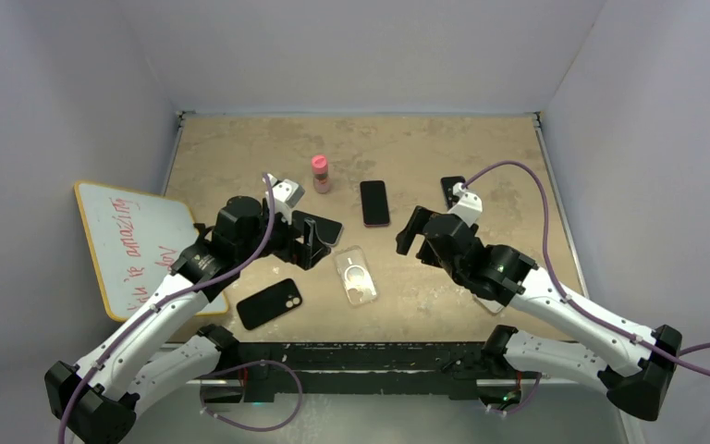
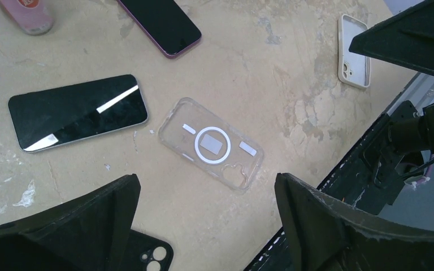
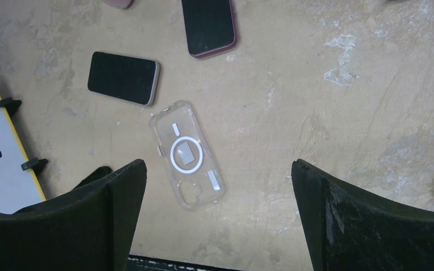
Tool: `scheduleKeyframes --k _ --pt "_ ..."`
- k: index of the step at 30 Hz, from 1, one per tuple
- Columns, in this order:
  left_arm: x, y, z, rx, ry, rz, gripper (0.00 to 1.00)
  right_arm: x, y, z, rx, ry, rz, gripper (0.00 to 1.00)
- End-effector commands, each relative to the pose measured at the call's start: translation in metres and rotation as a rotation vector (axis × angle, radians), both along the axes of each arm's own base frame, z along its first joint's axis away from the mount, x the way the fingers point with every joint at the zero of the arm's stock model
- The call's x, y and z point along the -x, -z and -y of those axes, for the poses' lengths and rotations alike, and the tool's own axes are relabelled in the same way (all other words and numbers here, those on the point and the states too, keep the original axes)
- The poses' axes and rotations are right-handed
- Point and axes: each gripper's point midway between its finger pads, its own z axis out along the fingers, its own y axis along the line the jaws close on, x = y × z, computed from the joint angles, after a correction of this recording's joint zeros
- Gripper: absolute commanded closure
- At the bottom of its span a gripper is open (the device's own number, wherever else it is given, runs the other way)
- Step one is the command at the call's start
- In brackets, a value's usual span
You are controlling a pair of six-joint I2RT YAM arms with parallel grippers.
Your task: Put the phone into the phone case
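The beige case (image 2: pixel 356 52) is open side up and free of neighbours, so the robot's open right gripper should stay on its way to the case's rim (image 2: pixel 341 69) by the case's camera hole and close there.
A clear phone case (image 1: pixel 355 275) with a white ring lies open side up in the middle of the table; it shows in the left wrist view (image 2: pixel 211 144) and the right wrist view (image 3: pixel 187 154). A black phone with a silver edge (image 2: pixel 78 112) lies screen up just left of it, also seen by the right wrist (image 3: pixel 124 78). A phone with a maroon edge (image 1: pixel 374 203) lies farther back. My left gripper (image 1: pixel 310 245) is open and empty above the silver phone and the case. My right gripper (image 1: pixel 411 236) is open and empty, right of the case.
A black case (image 1: pixel 269 303) lies near the front left. A pink bottle (image 1: pixel 320 173) stands at the back. A beige case (image 2: pixel 354 51) lies under my right arm. A whiteboard (image 1: pixel 134 242) leans at the left. A small dark item (image 1: pixel 450 190) lies back right.
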Motion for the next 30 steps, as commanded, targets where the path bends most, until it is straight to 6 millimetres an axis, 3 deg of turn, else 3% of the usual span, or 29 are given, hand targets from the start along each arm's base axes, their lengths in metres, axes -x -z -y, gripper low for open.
scheduleKeyframes --k 1,12,19,24,27,30 --pt "-0.006 -0.014 -0.003 0.009 -0.03 0.042 0.07 -0.003 -0.007 0.01 0.015 0.074 0.005 0.01" --pt "0.002 -0.014 -0.011 0.022 -0.066 0.018 0.07 -0.004 0.018 0.041 0.095 0.322 -0.076 0.01" --pt "0.001 -0.005 -0.023 -0.016 -0.123 0.012 0.06 -0.003 0.056 0.099 0.211 0.585 -0.169 0.03" --pt "-0.001 -0.001 -0.026 -0.029 -0.143 0.001 0.06 -0.003 0.088 0.141 0.238 0.699 -0.262 0.12" --pt "-0.001 0.0 -0.027 -0.035 -0.151 -0.004 0.06 -0.004 0.096 0.154 0.255 0.728 -0.269 0.18" --pt "-0.001 0.0 -0.028 -0.032 -0.156 0.0 0.06 -0.01 0.104 0.161 0.26 0.731 -0.275 0.32"
